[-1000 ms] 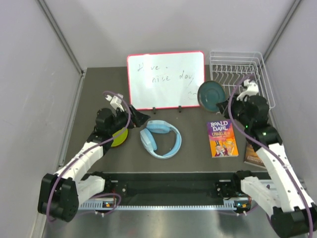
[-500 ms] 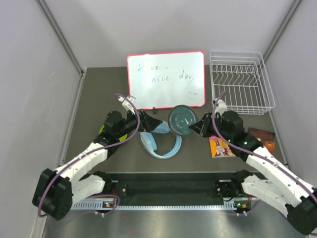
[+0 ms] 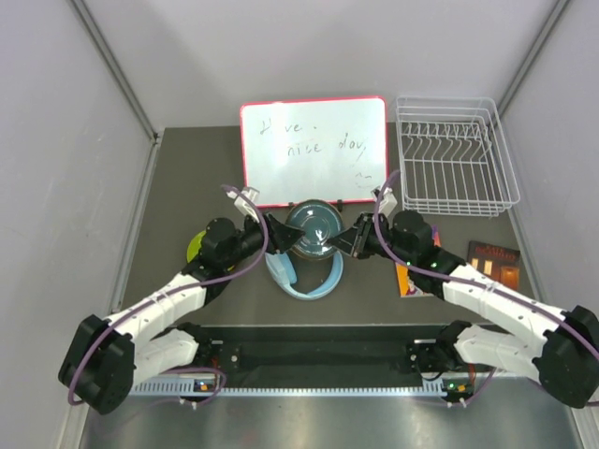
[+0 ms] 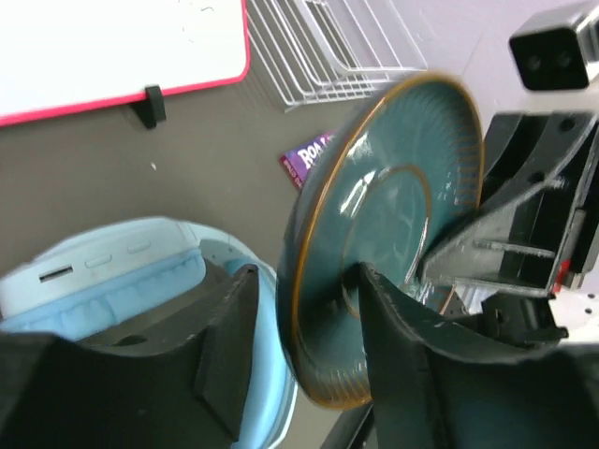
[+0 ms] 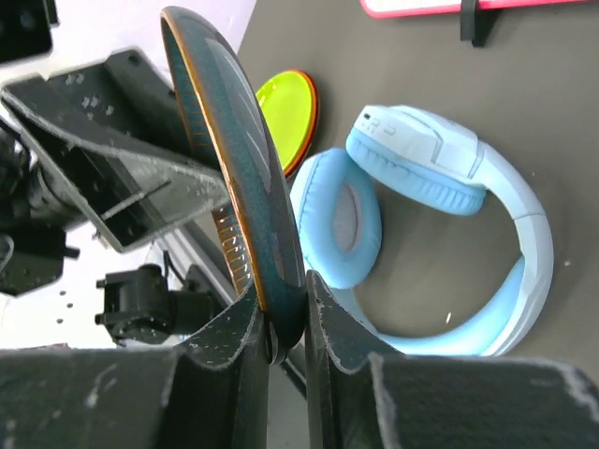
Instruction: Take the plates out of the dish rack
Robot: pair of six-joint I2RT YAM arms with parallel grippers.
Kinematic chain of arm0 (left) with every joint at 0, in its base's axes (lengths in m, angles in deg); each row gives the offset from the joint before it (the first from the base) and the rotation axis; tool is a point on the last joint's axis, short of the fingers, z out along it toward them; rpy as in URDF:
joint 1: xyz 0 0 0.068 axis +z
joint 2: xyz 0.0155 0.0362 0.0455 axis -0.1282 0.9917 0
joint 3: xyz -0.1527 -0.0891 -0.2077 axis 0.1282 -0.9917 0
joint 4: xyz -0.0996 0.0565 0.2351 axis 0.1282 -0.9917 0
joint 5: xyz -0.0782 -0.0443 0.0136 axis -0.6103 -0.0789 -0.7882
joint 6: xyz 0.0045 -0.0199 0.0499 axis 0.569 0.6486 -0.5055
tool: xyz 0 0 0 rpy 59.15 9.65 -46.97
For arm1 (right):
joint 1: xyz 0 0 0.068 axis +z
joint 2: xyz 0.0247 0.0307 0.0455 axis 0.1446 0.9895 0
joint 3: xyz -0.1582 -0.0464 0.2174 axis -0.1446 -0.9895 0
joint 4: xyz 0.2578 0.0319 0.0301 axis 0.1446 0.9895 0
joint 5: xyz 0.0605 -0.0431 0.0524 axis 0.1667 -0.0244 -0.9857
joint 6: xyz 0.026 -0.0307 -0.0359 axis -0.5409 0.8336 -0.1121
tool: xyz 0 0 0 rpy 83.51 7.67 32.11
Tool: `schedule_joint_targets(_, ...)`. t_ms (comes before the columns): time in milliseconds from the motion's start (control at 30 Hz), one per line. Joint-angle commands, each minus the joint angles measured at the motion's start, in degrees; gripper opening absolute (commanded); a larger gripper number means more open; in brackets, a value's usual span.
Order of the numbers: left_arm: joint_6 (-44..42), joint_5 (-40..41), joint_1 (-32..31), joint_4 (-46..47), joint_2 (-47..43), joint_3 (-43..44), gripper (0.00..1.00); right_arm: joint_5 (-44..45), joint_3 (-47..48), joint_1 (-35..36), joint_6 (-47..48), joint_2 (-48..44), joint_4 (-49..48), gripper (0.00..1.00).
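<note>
I should take hold of the dark green plate's free rim with my left gripper and stack that plate on the yellow-green plate, because my right gripper is holding it far from there.
A dark green plate is held upright on edge above the blue headphones, in the middle of the table. My right gripper is shut on its right rim; the right wrist view shows both fingers of this gripper pinching the plate. My left gripper straddles the plate's left rim. In the left wrist view its jaws are open: one finger touches the plate's face, the other stands apart from it. A yellow-green plate lies flat at left. The white dish rack holds no plates.
A red-framed whiteboard stands upright just behind the plate. A purple book lies partly under my right arm, and a dark book lies further right. Grey walls close in both sides.
My right arm has carried the dark green plate from beside the rack leftwards to the table's middle. My left arm swung right to meet it, and its jaws have narrowed around the rim.
</note>
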Motion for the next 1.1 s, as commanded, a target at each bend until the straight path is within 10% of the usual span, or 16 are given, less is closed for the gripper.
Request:
schedule_joint_targets(0,0.44,-0.11,-0.37,5.71,-1.63,-2.33,0.42,-4.75,1.82,1.04,-2.71,0.78,-13.98,0.00)
schedule_joint_targets(167,1.67,-1.09,-0.37,8.44,-0.92,-2.95,0.00,-6.70,1.65,0.95,-4.12,3.24,-17.15,0.00)
schedule_joint_targets(300,0.62,0.14,-0.46,7.39,-2.23,-2.68,0.00,-6.87,1.64,1.04,-3.77,3.25,-16.98,0.04)
schedule_joint_targets(333,0.53,0.67,-0.46,7.04,-2.68,-2.77,0.00,-6.79,1.64,0.95,-3.68,3.25,-16.98,0.23)
schedule_joint_targets(467,-1.40,9.08,-0.37,-1.62,-6.19,-1.81,0.00,-5.56,2.34,0.95,-2.54,2.72,-14.35,0.45)
schedule_joint_targets(1067,-2.64,39.25,17.55,-32.42,-23.77,-2.50,0.00,16.77,4.11,-1.42,7.57,-15.82,17.38,0.63)
